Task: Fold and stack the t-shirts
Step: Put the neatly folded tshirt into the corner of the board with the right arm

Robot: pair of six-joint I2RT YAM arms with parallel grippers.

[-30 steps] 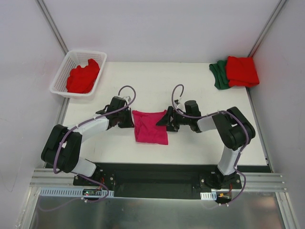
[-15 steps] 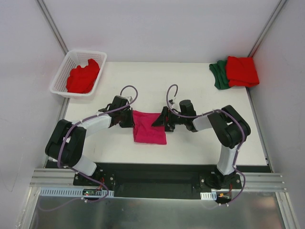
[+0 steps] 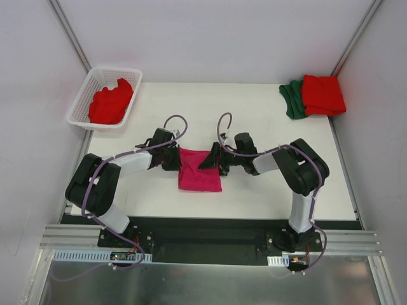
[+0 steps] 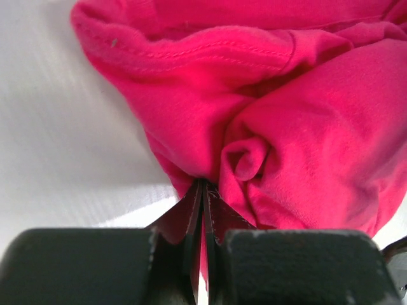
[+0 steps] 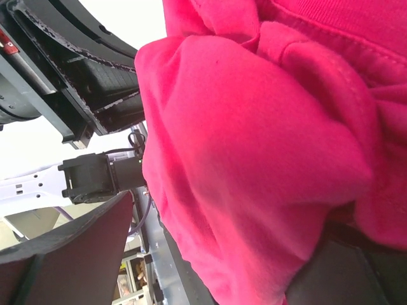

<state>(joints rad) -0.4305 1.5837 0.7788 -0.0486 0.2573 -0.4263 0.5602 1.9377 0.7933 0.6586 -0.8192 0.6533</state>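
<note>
The magenta-pink t-shirt (image 3: 198,175) will stay folded but sag as a bundle when I raise it, since the t-shirt's soft folds (image 5: 261,152) bunch up between my right gripper's fingers.
A folded magenta-pink t-shirt (image 3: 200,174) lies on the white table (image 3: 267,184) between my two arms. My left gripper (image 3: 173,159) sits at its far left corner, shut on a pinch of the pink cloth (image 4: 254,127); a strip of it shows between the closed left gripper (image 4: 203,190). My right gripper (image 3: 208,159) is at the shirt's far right corner, open wide, and in its wrist view the bunched pink cloth (image 5: 254,159) fills the space between the jaws of the right gripper (image 5: 210,254). A red t-shirt (image 3: 323,94) lies folded on a dark green one (image 3: 291,100) at the back right.
A white lattice basket (image 3: 89,86) stands at the back left with a crumpled red t-shirt (image 3: 110,103) in it. Grey walls close in both sides. The arms' bases stand on a black rail (image 3: 203,238) along the near edge.
My right gripper has slid left onto the shirt's far right corner, and my left gripper has edged right. The shirt's far edge has bunched and narrowed between them.
</note>
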